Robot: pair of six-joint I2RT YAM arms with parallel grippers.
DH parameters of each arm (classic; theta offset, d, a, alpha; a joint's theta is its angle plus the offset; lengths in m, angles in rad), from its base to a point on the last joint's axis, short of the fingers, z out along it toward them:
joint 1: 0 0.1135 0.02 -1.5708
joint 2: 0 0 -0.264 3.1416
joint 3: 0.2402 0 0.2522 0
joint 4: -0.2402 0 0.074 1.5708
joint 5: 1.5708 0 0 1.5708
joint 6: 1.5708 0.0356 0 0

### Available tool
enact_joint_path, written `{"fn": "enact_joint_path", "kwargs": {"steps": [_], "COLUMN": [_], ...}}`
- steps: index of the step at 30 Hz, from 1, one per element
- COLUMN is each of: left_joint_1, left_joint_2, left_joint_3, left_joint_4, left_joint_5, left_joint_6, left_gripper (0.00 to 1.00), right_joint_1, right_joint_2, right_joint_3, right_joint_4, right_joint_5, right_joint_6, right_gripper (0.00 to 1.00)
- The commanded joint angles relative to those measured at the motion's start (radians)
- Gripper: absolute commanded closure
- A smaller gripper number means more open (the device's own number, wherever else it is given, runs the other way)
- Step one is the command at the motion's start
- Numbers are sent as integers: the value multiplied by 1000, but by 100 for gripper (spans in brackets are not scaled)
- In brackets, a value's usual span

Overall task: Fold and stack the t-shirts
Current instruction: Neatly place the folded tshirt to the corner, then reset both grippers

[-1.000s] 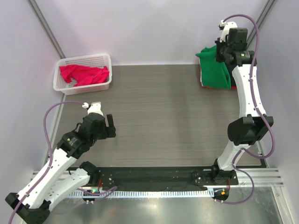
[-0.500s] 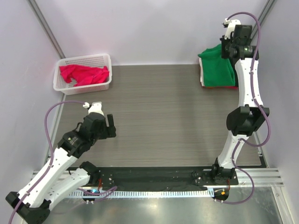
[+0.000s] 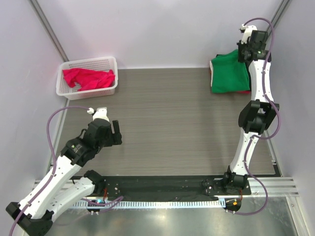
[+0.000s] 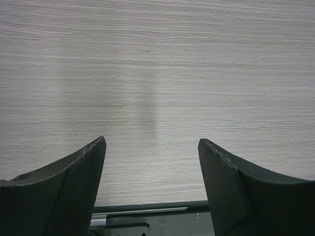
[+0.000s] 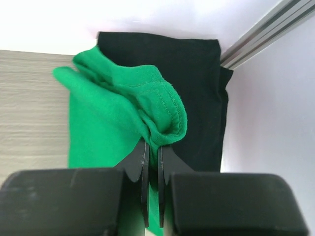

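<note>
My right gripper is holding the green t-shirt's gripped corner (image 5: 166, 123) short of the black t-shirt's far corner (image 5: 212, 47). I should keep pulling it there until the two t-shirts' edges almost touch.
The bright green t-shirt (image 3: 229, 73) lies folded on a stack at the table's far right corner. My right gripper (image 3: 244, 53) is shut on its far edge, and the green cloth (image 5: 123, 113) bunches between the jaws in the right wrist view (image 5: 153, 147). A black t-shirt (image 5: 197, 88) lies under it, and a red edge (image 3: 242, 92) shows at the stack's near side. A red-pink t-shirt (image 3: 88, 78) lies crumpled in the white basket (image 3: 109, 61). My left gripper (image 3: 114, 133) is open and empty over bare table at the near left, as the left wrist view (image 4: 152, 147) shows.
The white lattice basket stands at the far left by the wall. Grey walls close in the table at the back and both sides, with a metal post (image 5: 266, 29) right by the stack. A black rail (image 3: 162, 187) runs along the near edge.
My right gripper has carried the green t-shirt's edge farther back and right toward the corner, and the shirt now lies flatter over the stack. The left arm has not moved.
</note>
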Motion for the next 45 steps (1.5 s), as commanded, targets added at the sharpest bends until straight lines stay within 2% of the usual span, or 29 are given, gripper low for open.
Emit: {"fn": "enact_joint_path", "kwargs": {"steps": [1, 18, 25, 26, 28, 29, 30, 32, 37, 39, 42, 43, 44, 45], "left_joint_1": [5, 5, 5, 5, 5, 5, 5, 5, 5, 5, 5, 5, 4, 5], "left_joint_2": [2, 31, 34, 36, 33, 30, 27, 24, 5, 2, 1, 1, 1, -2], "left_joint_3": [23, 23, 23, 25, 25, 25, 25, 25, 22, 22, 16, 17, 20, 20], "left_joint_4": [28, 24, 21, 19, 19, 19, 21, 19, 27, 33, 53, 54, 51, 53], "left_joint_5": [-20, -26, -35, -35, -37, -37, -37, -35, -20, 0, 31, 39, 45, 49], "left_joint_6": [4, -1, -5, -5, -5, -5, -7, -5, 4, 9, 19, 21, 21, 21], "left_gripper": [23, 23, 23, 23, 24, 23, 23, 23, 19, 18, 17, 17, 16, 16], "right_joint_1": [-14, -74, -76, -76, -76, -74, -74, -73, -70, -71, -70, -70, -67, -61], "right_joint_2": [-1, 174, 292, 300, 303, 294, 288, 251, 110, 32, -145, -247, -290, -341], "right_joint_3": [62, 46, 50, 51, 53, 53, 53, 53, 28, -44, -205, -301, -349, -390], "right_joint_4": [168, 438, 539, 545, 571, 580, 591, 625, 648, 648, 630, 627, 617, 569], "right_joint_5": [19, 43, 140, 160, 206, 218, 247, 287, 378, 370, 237, 186, 98, 76], "right_joint_6": [-28, -25, 5, 13, 31, 40, 56, 74, 216, 286, 451, 502, 601, 660], "right_gripper": [99, 99, 99, 92, 67, 36, 24, 8, 2, 0, 0, 0, 0, 0]}}
